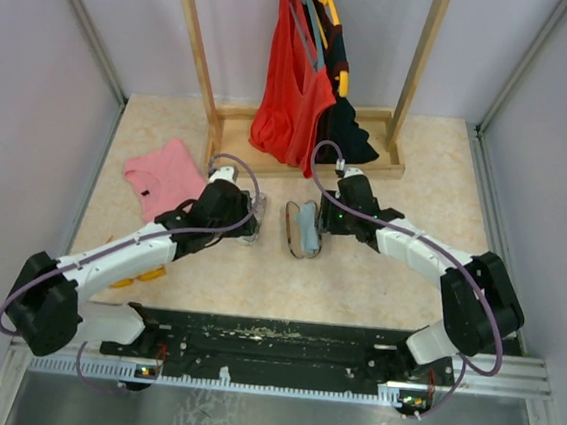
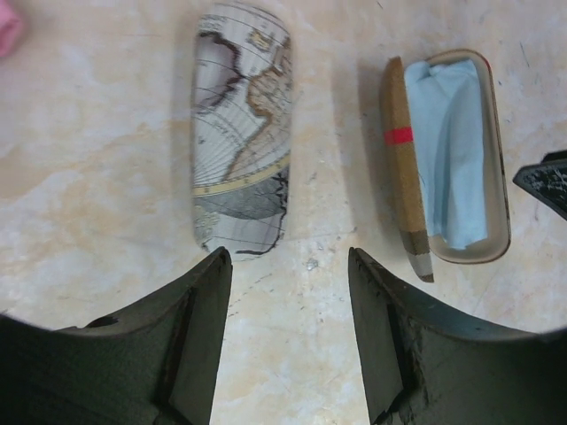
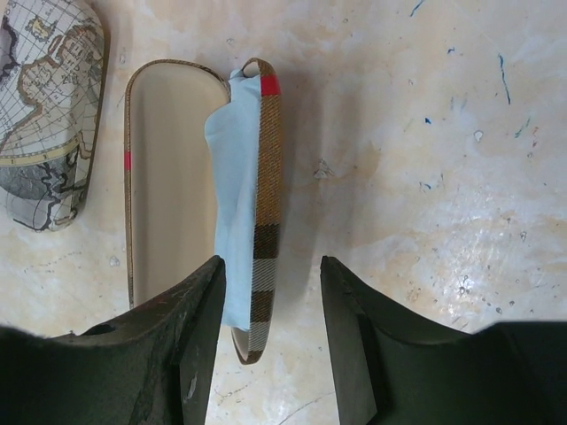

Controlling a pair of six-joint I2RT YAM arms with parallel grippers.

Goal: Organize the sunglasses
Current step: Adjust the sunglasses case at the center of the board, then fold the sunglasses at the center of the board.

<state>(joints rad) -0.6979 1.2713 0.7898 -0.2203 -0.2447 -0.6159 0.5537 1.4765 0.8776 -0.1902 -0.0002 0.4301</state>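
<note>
My left gripper should keep moving toward the yellow sunglasses (image 1: 141, 278) until it can close on their thin arm, because the brown plaid case (image 1: 296, 230) lies open for them.
No red-framed sunglasses show in any view. A brown plaid case with a red stripe (image 1: 302, 230) lies open at mid-table. Its lid (image 3: 266, 204) stands on edge, and a light blue cloth (image 3: 232, 195) sits against it beside the cream inner tray (image 3: 168, 177). My right gripper (image 3: 270, 261) is open, with the near end of the lid and cloth between its fingers. My left gripper (image 2: 288, 257) is open and empty, just short of a map-printed case (image 2: 241, 133). The open brown case (image 2: 407, 168) with the cloth (image 2: 447, 150) lies to its right.
A wooden clothes rack (image 1: 310, 150) with a red garment (image 1: 294, 83) stands at the back. A pink cloth (image 1: 161, 176) lies at the left. A yellow item (image 1: 142, 277) shows under the left arm. Grey walls close both sides.
</note>
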